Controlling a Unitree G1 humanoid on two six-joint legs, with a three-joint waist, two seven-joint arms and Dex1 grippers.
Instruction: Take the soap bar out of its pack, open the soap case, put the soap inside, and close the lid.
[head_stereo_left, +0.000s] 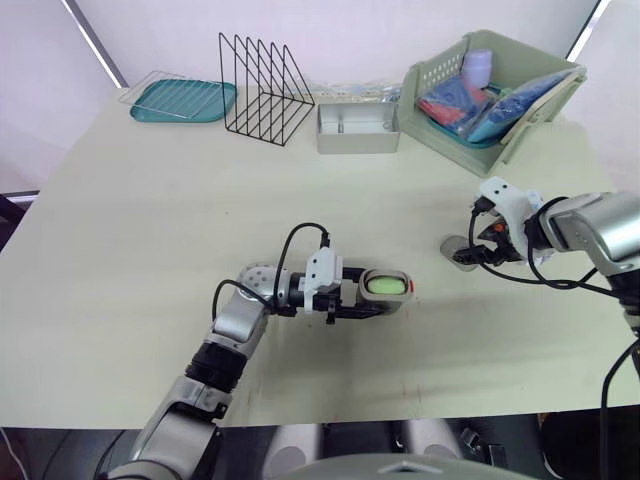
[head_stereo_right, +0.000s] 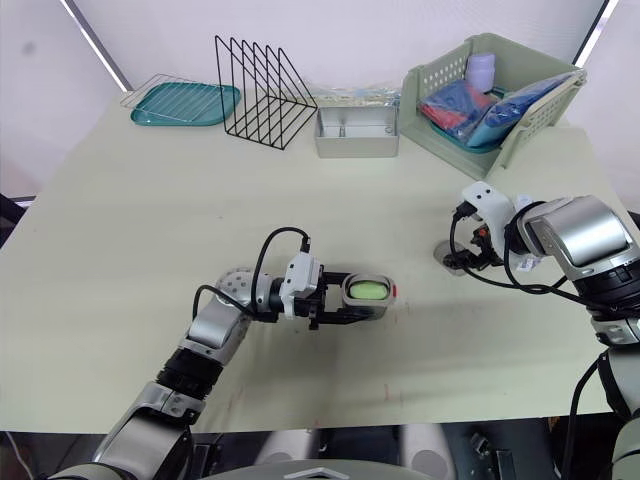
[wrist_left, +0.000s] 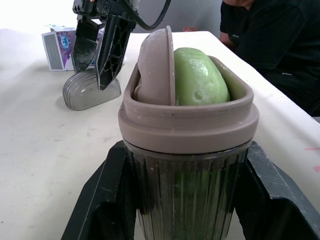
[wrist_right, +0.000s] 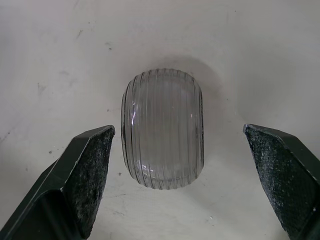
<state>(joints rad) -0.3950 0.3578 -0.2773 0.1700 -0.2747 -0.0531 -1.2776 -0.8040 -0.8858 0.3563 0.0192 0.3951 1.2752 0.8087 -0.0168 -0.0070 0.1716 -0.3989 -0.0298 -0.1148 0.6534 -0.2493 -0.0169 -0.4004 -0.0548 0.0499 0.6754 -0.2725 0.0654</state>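
Observation:
The clear ribbed lid (wrist_right: 163, 129) matches the brown soap case's rounded opening (head_stereo_left: 386, 285). I expect the lid to stay in place over the soap when I put it there.
My left gripper (head_stereo_left: 372, 301) is shut on the brown soap case (head_stereo_left: 385, 287) near the middle of the table. The case is upright, open end up, with the green soap bar (wrist_left: 197, 77) in it; a brown inner tray (wrist_left: 155, 65) stands on edge beside the soap. The clear ribbed lid (wrist_right: 162, 127) lies on the table to the right, apart from the case. My right gripper (head_stereo_left: 478, 250) hangs open just over the lid (head_stereo_left: 455, 246), one finger on either side, touching nothing. The emptied soap pack (wrist_left: 57, 42) lies beyond the lid.
Along the far edge stand a teal tray (head_stereo_left: 185, 100), a black wire rack (head_stereo_left: 265, 90), a grey tray (head_stereo_left: 357, 130) and a green basket (head_stereo_left: 500, 90) with packets. A person in dark clothing (wrist_left: 270, 40) sits at the table's right side.

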